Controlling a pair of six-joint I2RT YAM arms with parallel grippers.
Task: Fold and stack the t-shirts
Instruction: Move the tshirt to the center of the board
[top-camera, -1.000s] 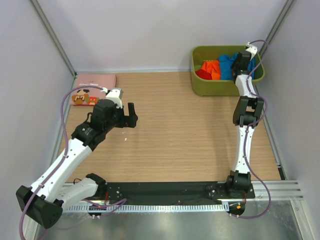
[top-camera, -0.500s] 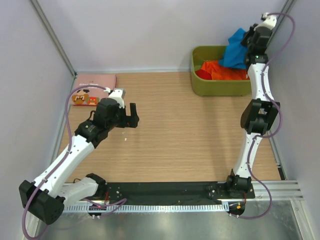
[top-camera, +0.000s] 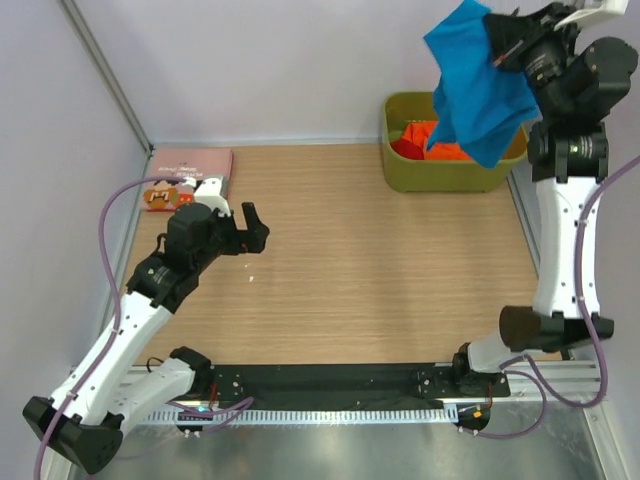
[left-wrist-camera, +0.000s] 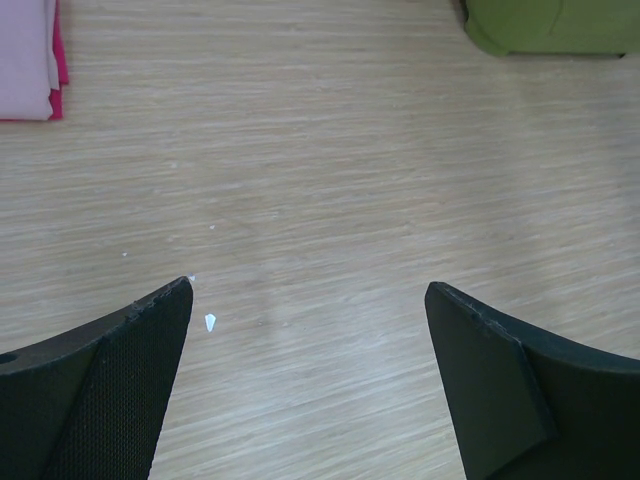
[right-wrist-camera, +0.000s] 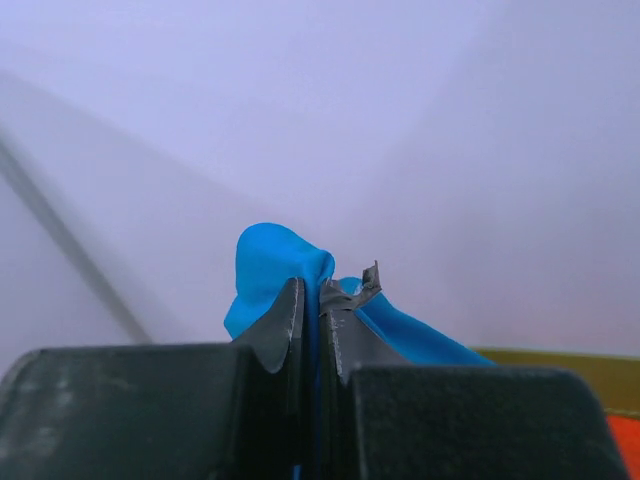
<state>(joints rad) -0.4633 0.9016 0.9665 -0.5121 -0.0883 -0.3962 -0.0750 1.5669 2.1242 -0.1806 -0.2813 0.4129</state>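
The blue t-shirt (top-camera: 473, 90) is hanging crumpled from only the robot's right gripper, so the robot should lay it down on the clear wood (top-camera: 360, 287) and pull its edge out with the left gripper.
High above the back right corner my right gripper (top-camera: 497, 45) is shut on the bright blue t-shirt (top-camera: 475, 85), which hangs crumpled in the air over the bin; its cloth (right-wrist-camera: 270, 265) bulges out between the closed fingers. Orange and red t-shirts (top-camera: 432, 142) lie inside the olive-green bin (top-camera: 440, 172). A folded pink t-shirt with a brown cartoon print (top-camera: 185, 175) lies flat at the back left; its edge (left-wrist-camera: 28, 60) shows in the left wrist view. My left gripper (top-camera: 252, 228) (left-wrist-camera: 308, 300) hovers open over bare wood, right of the pink shirt.
Grey walls with metal posts close in the table at the back and both sides. The bin's corner (left-wrist-camera: 550, 25) shows at the upper right of the left wrist view. A small white speck (left-wrist-camera: 210, 322) lies on the wood (top-camera: 370, 260) by the left gripper.
My right arm has risen from the bin, lifting the blue t-shirt clear of it and high into the air. The left arm has drawn back slightly to the left.
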